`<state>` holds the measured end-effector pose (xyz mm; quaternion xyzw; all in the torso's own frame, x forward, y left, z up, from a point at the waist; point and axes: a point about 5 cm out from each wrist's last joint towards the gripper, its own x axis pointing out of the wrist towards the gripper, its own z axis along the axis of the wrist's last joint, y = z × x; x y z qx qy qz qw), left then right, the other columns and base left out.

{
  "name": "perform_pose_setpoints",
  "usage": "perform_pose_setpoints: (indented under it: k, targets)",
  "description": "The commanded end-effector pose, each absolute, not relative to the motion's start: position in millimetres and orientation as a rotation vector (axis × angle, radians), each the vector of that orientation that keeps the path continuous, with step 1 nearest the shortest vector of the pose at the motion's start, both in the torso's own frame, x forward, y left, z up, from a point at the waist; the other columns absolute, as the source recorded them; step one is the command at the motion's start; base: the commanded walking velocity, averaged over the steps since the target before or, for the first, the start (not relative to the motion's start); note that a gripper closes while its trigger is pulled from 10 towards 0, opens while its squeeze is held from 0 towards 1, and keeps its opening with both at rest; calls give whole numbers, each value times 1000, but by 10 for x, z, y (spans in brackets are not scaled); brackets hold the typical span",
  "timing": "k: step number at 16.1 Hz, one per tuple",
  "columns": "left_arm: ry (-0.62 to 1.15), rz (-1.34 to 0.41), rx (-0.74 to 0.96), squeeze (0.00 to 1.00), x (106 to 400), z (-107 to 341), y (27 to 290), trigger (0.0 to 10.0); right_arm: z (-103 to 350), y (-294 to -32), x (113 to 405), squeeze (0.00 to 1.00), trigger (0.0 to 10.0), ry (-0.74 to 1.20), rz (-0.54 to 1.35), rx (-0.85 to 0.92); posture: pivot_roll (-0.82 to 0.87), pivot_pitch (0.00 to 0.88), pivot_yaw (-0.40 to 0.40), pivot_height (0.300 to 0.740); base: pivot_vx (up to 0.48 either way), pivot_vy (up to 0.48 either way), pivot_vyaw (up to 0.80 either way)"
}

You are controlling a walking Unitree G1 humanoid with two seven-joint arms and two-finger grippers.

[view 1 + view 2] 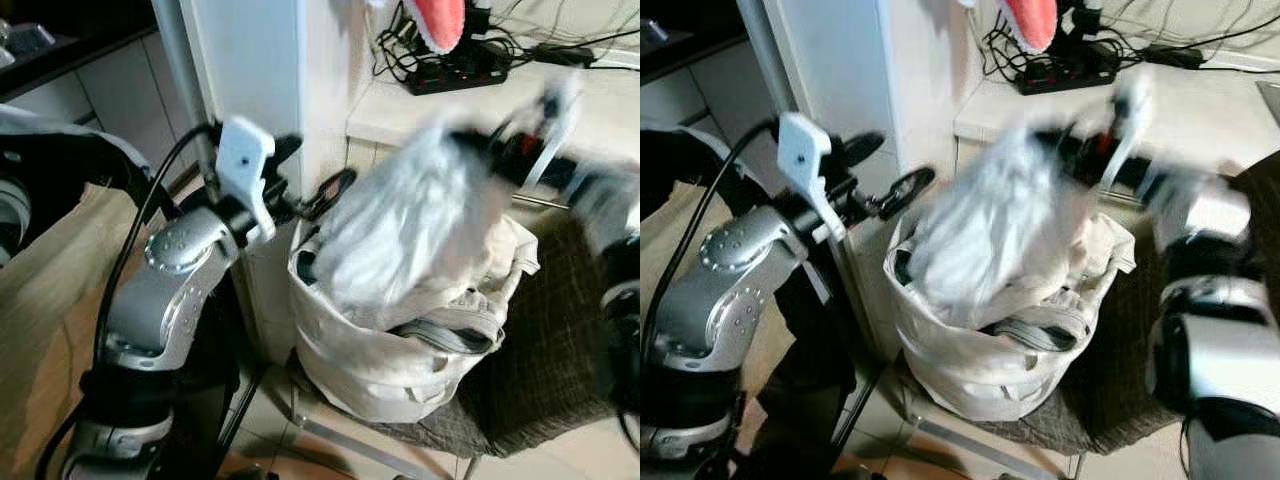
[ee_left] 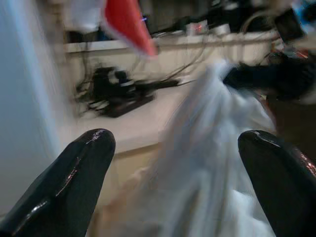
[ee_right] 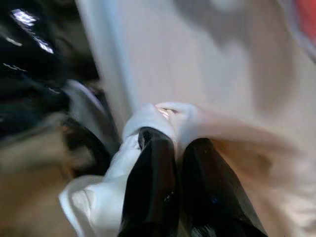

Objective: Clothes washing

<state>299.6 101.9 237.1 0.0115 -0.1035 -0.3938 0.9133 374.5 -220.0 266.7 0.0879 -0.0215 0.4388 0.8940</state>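
I expect the white garment (image 1: 405, 225) to come away by itself when my left gripper carries it off, because it hangs in loose folds above the tucked-in grey clothes (image 1: 458, 328).
A cream fabric laundry bag (image 1: 400, 370) full of clothes stands on a dark cushioned seat (image 1: 545, 370). My right gripper (image 1: 462, 140) is shut on a white garment (image 1: 400, 225) and holds it, blurred, above the bag's mouth. In the right wrist view the two black fingers (image 3: 153, 173) pinch a fold of that white garment (image 3: 148, 116). My left gripper (image 1: 320, 195) stands open just left of the bag's rim, nothing between its fingers (image 2: 74, 168); the white garment (image 2: 207, 163) hangs in front of it. Grey and dark clothes (image 1: 450, 335) lie in the bag.
A white door frame or pillar (image 1: 250, 70) rises just behind my left gripper. A ledge (image 1: 420, 110) behind the bag carries a black power strip (image 1: 455, 70) with tangled cables. A red and white item (image 1: 438, 20) hangs above. Tiled floor (image 1: 560, 455) lies below.
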Motion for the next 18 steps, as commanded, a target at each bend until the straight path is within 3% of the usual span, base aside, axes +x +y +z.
perform_pose_setpoints:
  k: [1, 8, 13, 14, 15, 16, 17, 18]
  targets:
    - [-228, -918, 27, 1000, 2961, 2411, 903, 10000, 2944, -2157, 3683, 0, 0, -127, 988, 189, -38, 0, 3, 740, 0, 0, 0]
    - [-265, -940, 7, 1000, 3100, 2474, 614, 10000, 3252, -1812, 3340, 0, 0, -193, 1211, 213, -49, 0, 0, 740, 0, 0, 0]
    - [-287, -992, -69, 1000, 3065, 2480, 477, 10000, 3227, -1673, 3194, 0, 0, -179, 1265, 245, -51, 0, 8, 740, 0, 0, 0]
    - [-289, -1040, -93, 835, 3025, 2476, 443, 10000, 3220, -1663, 3171, 0, 0, -175, 1261, 252, -51, 0, 10, 740, 0, 0, 0]
    - [-285, -1065, -113, 0, 3003, 2467, 428, 3608, 3218, -1660, 3158, 0, 0, -175, 1254, 258, -51, 0, 11, 740, 0, 0, 0]
    - [-285, -1066, -120, 0, 3001, 2465, 425, 3608, 3218, -1659, 3154, 0, 0, -174, 1252, 261, -51, 0, 11, 740, 0, 0, 0]
    - [-285, -1084, -142, 0, 2990, 2468, 422, 0, 3216, -1662, 3155, 0, 0, -173, 1247, 264, -52, 0, 12, 740, 0, 0, 0]
    - [-285, -1088, -145, 0, 2988, 2469, 422, 0, 3216, -1664, 3155, 0, 0, -173, 1246, 265, -52, 0, 12, 740, 0, 0, 0]
